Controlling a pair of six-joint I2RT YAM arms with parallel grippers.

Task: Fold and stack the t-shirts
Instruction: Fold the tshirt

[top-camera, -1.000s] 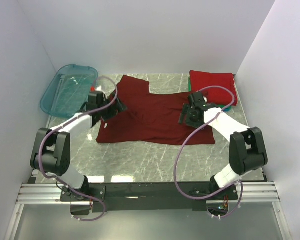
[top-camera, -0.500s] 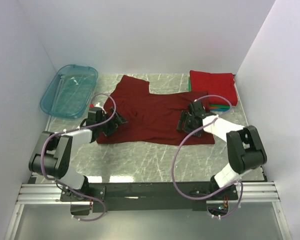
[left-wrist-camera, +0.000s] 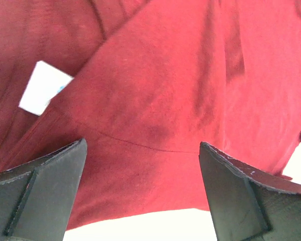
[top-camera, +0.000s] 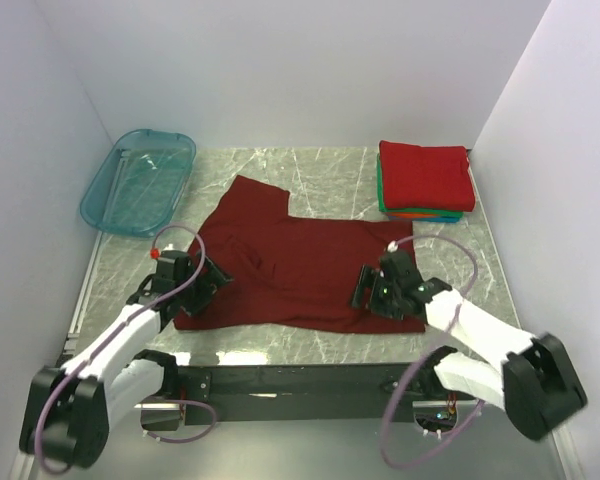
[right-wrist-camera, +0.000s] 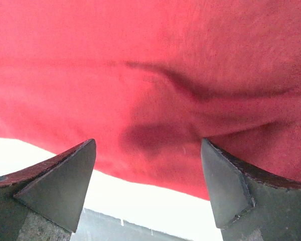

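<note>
I should bring my right gripper over and smooth the maroon t-shirt flat, because creases (top-camera: 255, 258) stand in it near its collar. My left gripper should take the t-shirt's far sleeve (top-camera: 243, 186) after that.
A dark maroon t-shirt (top-camera: 295, 260) lies spread flat on the marble table (top-camera: 330, 180), one sleeve pointing to the far left. Its white neck label (left-wrist-camera: 42, 94) shows in the left wrist view. My left gripper (top-camera: 202, 288) is open at the shirt's near left corner, with cloth (left-wrist-camera: 155, 100) and the hem between its fingers (left-wrist-camera: 50, 181). My right gripper (top-camera: 372, 292) is open over the near right hem (right-wrist-camera: 155, 165), fingers (right-wrist-camera: 231, 181) wide apart. A folded stack of t-shirts (top-camera: 425, 178), bright red on top with green, orange and blue edges below, sits at the far right.
A translucent teal plastic tub (top-camera: 140, 178) stands at the far left corner. White walls close in the table on the left, back and right. The metal rail (top-camera: 300, 380) with the arm bases runs along the near edge.
Both arms have drawn back toward the near edge, and the maroon shirt has slid nearer with them. The right gripper's jaws have widened slightly.
</note>
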